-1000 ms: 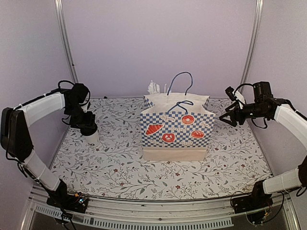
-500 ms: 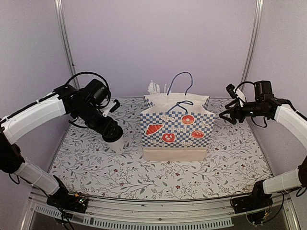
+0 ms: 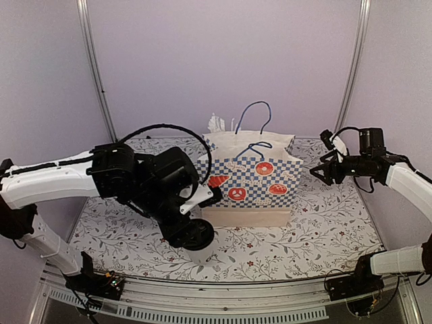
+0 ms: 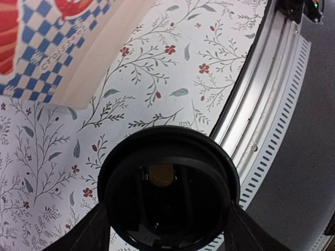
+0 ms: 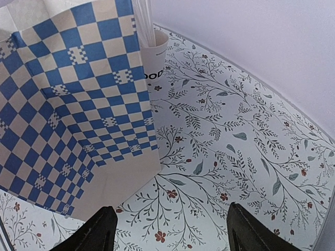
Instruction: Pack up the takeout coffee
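Note:
The takeout coffee is upright and the part of the table before the bag (image 3: 258,258) is clear, so the robot's left gripper should keep going along that part and let go within the right gripper's reach.
The takeout coffee (image 3: 198,251), a white cup under a round black lid (image 4: 168,193), is gripped by my left gripper (image 3: 192,235) low over the table's front middle, just left of the bag's front. In the left wrist view the lid fills the gap between the two fingers (image 4: 98,230), so my left gripper (image 4: 170,232) is shut on it. The blue-and-white checkered paper bag (image 3: 250,181) stands open at the table's centre. My right gripper (image 3: 318,169) hovers open beside the bag's right side, with nothing between its fingers (image 5: 97,230).
A white cup with straws (image 5: 155,58) stands behind the bag, its straws (image 3: 216,124) showing over the bag's back edge. The metal front rail (image 4: 267,104) runs close to the held cup. The bag's blue handles (image 3: 256,111) stand upright.
My left arm has swung the coffee from the table's far left to the front middle, beside the bag. The right gripper has barely shifted.

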